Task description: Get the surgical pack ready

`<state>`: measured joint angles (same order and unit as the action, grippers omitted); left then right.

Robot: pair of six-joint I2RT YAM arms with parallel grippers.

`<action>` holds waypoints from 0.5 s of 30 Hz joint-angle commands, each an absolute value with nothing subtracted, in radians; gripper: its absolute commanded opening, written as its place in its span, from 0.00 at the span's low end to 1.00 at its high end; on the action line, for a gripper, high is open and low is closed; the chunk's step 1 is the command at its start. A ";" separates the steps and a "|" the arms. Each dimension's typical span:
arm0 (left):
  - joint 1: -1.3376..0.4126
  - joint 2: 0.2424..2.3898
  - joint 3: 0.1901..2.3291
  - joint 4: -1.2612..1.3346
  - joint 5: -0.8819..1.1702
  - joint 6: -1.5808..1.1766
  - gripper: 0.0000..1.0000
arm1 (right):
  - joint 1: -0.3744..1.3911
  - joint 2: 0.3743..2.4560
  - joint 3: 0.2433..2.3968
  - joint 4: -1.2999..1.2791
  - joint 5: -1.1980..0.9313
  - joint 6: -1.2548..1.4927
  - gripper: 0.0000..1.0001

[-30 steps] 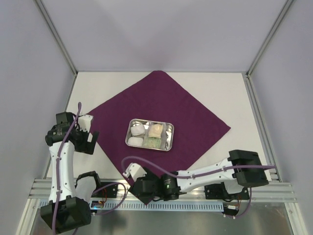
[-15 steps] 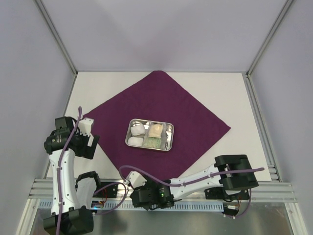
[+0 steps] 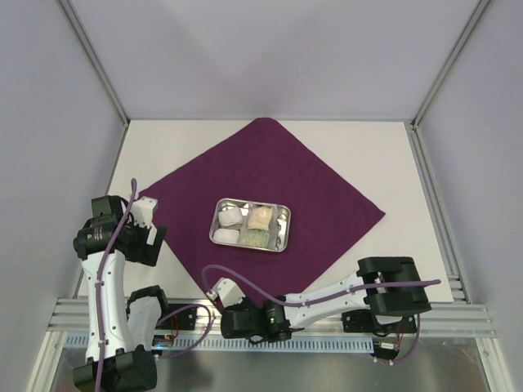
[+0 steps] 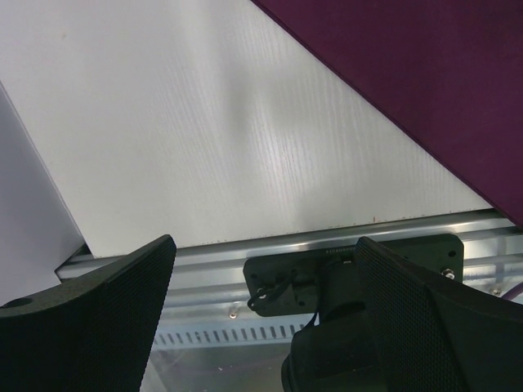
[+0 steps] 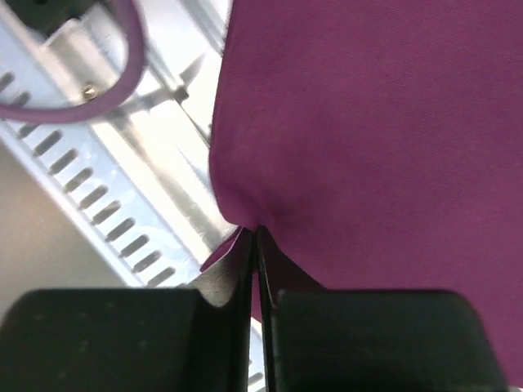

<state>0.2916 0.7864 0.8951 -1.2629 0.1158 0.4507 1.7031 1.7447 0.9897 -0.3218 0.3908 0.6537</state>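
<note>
I should next bring the cloth's near corner [image 5: 219, 252] over, as my right gripper holds it facing the steel tray, until that corner lies past the tray [image 3: 260, 167].
The deep-purple cloth [image 3: 327, 188] lies spread flat as a diamond on the white table. At its middle stands the steel tray [image 3: 249, 202] holding white gauze squares [image 3: 231, 217] and clear packets [image 3: 260, 219]. My right gripper [image 3: 243, 310] is low at the cloth's near corner, and in the right wrist view it [image 5: 253, 233] is shut on a pinched fold of the cloth [image 5: 368, 122]. My left gripper [image 3: 151, 243] hovers by the cloth's left corner, open and holding nothing [image 4: 263, 245]; the cloth's edge [image 4: 425, 73] lies beyond it.
A slotted aluminium rail [image 3: 327, 339] runs along the table's near edge, with the arm bases on it. Frame posts [image 3: 94, 57] stand at the back corners, and pale walls enclose the table. A purple cable [image 5: 73, 106] loops near the right wrist.
My right gripper has shut on the cloth's near corner after sliding down to it. The left arm dropped slightly toward the near edge, then held still.
</note>
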 commanded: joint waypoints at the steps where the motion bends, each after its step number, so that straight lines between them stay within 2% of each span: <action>1: 0.299 0.776 0.899 -1.267 0.126 0.463 1.00 | 1.652 1.778 0.960 -0.379 0.459 0.635 0.01; 15: 0.299 0.792 0.903 -1.238 0.130 0.477 1.00 | 1.510 1.614 0.943 -0.331 0.496 0.529 0.01</action>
<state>0.2916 0.7887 0.8951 -1.2572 0.1162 0.4564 1.5551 1.6714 0.9569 -0.3496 0.4282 0.5800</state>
